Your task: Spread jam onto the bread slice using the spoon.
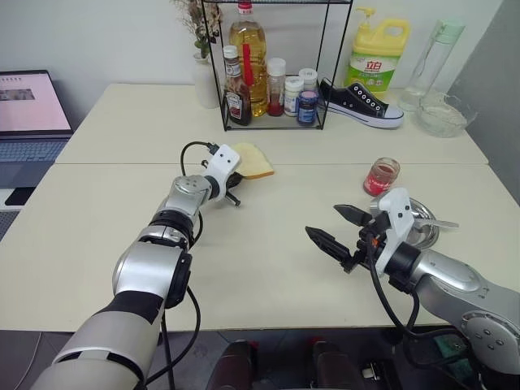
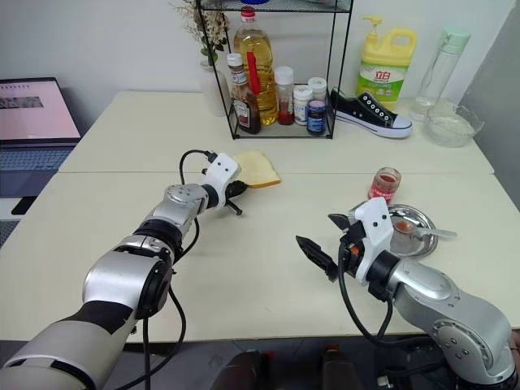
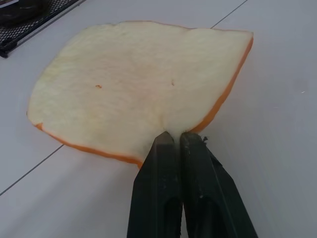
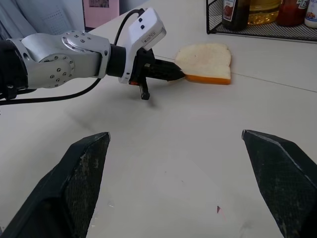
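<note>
I should now pull the bread slice by the near crust [image 1: 250, 176], pinched in my left fingers, along the open way to the cream table's clear middle [image 1: 270, 238], then release.
The bread slice [image 1: 253, 161] lies flat on the cream table in front of the wire rack, pale with an orange-brown crust. My left gripper [image 3: 173, 135] is shut on its near edge, and the crust dimples where the two black fingers pinch it. The jam sits in a small glass jar [image 1: 382, 175] to the right. Just nearer than the jar, the spoon [image 2: 431, 233] rests in a round steel dish [image 2: 414, 252] with its handle pointing right. My right gripper [image 1: 322, 221] hovers open over the table left of the dish, with nothing between its fingers.
A black wire rack [image 1: 268, 81] with oil and sauce bottles stands behind the bread. A black sneaker [image 1: 361, 101], a yellow detergent bottle [image 1: 378, 49] and a glass bowl [image 1: 443, 114] are at the back right. A laptop [image 1: 28, 106] sits far left.
</note>
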`<state>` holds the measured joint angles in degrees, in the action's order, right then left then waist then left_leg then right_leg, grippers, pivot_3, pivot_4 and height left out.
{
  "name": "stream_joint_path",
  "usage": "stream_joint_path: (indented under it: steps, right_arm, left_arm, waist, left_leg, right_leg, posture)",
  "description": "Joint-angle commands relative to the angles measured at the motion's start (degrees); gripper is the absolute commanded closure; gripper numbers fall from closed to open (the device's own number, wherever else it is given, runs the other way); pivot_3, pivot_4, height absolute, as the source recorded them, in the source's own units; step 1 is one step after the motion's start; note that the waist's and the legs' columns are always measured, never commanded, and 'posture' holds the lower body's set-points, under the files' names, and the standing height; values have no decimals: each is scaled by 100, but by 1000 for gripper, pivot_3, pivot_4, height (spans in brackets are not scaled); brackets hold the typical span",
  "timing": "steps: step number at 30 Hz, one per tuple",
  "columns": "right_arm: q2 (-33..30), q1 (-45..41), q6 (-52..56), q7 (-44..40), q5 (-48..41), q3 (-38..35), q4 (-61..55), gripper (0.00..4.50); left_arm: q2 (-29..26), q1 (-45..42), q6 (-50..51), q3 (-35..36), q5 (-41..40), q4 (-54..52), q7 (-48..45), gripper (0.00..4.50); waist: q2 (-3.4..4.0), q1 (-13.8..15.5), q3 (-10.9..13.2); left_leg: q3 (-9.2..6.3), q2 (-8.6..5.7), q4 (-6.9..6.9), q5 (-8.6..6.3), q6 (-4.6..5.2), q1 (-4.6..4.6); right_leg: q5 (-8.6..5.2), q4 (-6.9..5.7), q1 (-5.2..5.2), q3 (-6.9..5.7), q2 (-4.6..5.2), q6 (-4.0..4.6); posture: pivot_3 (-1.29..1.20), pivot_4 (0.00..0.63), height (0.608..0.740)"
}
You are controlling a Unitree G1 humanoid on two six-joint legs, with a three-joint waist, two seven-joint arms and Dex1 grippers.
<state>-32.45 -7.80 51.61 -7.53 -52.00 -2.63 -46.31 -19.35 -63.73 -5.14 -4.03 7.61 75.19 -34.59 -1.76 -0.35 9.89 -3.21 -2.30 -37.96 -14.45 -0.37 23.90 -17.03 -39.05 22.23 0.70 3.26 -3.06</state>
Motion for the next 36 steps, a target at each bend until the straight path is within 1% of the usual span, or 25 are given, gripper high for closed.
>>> stream_joint_path:
  steps: [1, 4, 6, 9, 12, 14, 16, 19, 23, 25, 28, 32, 35, 36]
  right_arm:
    - [-47, -9, -77, -114, -103, -180, -143, 0]
    - [-186, 190, -51, -271, -256, -308, -249, 0]
    - [-430, 471, -27, -522, -334, -403, -373, 0]
    - [-822, 929, -61, -901, -401, -613, -499, 0]
    - [-960, 1101, -132, -1000, -479, -705, -544, 0]
    - [-1008, 1158, -149, -1043, -513, -750, -560, 0]
    - [-1024, 1180, -153, -1069, -534, -771, -560, 0]
    - [-1030, 1204, -144, -1094, -584, -776, -576, 0]
    - [-1091, 1265, -124, -1141, -689, -805, -602, 0]
    - [-1116, 1295, -133, -1178, -708, -826, -586, 0]
    - [-1104, 1258, -148, -1214, -656, -735, -502, 0]
    - [-1113, 1240, -146, -1282, -554, -666, -421, 0]
    - [-1133, 1208, -130, -1323, -551, -691, -364, 0]
    - [-1140, 1191, -121, -1324, -559, -698, -349, 0]
  left_arm:
    - [20, -161, -399, -104, 39, -297, -727, 4443]
    - [-6, 33, -617, -261, 26, -669, -1459, 4443]
    - [-56, 366, -628, -404, -49, -1246, -2043, 4443]
    - [-323, 1421, -151, -653, -288, -3225, -2876, 4443]
    - [-583, 2214, 554, -731, -457, -4836, -3181, 4443]
    - [-876, 2829, 1033, -820, -579, -5965, -3437, 4443]
    - [-1137, 3310, 1327, -878, -599, -6712, -3526, 4443]
    - [-1414, 3853, 1761, -853, -716, -7537, -3520, 4443]
    - [-1742, 4251, 2331, -665, -1028, -8329, -3531, 4443]
    - [-1896, 4364, 2449, -592, -1157, -8542, -3516, 4443]
    - [-2003, 4428, 2458, -663, -1314, -8583, -3547, 4443]
    - [-2008, 4447, 2509, -795, -1392, -8568, -3543, 4443]
    - [-1998, 4452, 2597, -834, -1477, -8534, -3573, 3762]
    - [-2032, 4452, 2583, -866, -1483, -8508, -3607, 3455]
  waist:
    - [0, 0, 0]
    - [0, 6, 0]
    - [1, 18, -1]
    - [7, -21, -4]
    - [7, -107, -4]
    - [12, -123, -7]
    - [20, -129, -11]
    - [22, -118, -13]
    - [23, -95, -13]
    - [23, -95, -13]
    - [23, -95, -13]
    - [23, -96, -13]
    - [23, -96, -13]
    - [23, -96, -13]
  left_leg:
    - [0, 0, 0, 0, 0, 1]
    - [1, -1, 0, 0, 0, 1]
    - [1, -1, 0, 0, 0, 2]
    - [7, 1, 1, 0, 0, 1]
    - [2, 11, 0, 0, -1, 0]
    - [-8, 17, 0, 0, -1, -3]
    - [-9, 22, 0, 0, -1, -7]
    - [-8, 21, 0, 0, -1, -7]
    - [-9, 17, -1, 0, -1, -8]
    - [-9, 16, -1, 0, -1, -8]
    - [-9, 15, -1, 0, -1, -9]
    - [-9, 14, -1, 0, -1, -9]
    - [-9, 14, -1, 0, -1, -9]
    - [-9, 14, -1, 0, 0, -9]
  right_leg:
    - [0, 0, 0, 0, 0, 0]
    - [0, 1, 0, 0, 0, 0]
    - [0, 3, -2, 0, 1, 0]
    - [0, 7, -3, 10, 3, 0]
    - [0, 3, -1, 21, 1, 2]
    - [1, 0, -7, 23, 5, 4]
    - [0, 0, -9, 24, 4, 4]
    - [0, 2, -11, 22, 3, 5]
    - [0, 5, -17, 19, 3, 4]
    - [0, 6, -18, 17, 3, 4]
    - [0, 5, -18, 16, 3, 4]
    - [0, 5, -18, 16, 0, 4]
    - [0, 5, -18, 15, 0, 4]
    - [0, 5, -18, 15, 0, 4]
  posture:
    - [0, 150, 740]
    - [0, 150, 740]
    - [0, 150, 740]
    - [0, 150, 740]
    - [0, 150, 740]
    - [0, 150, 740]
    - [0, 150, 740]
    - [0, 150, 740]
    - [0, 150, 740]
    - [0, 150, 740]
    - [0, 150, 740]
    - [0, 150, 740]
    - [0, 150, 740]
    - [0, 150, 740]
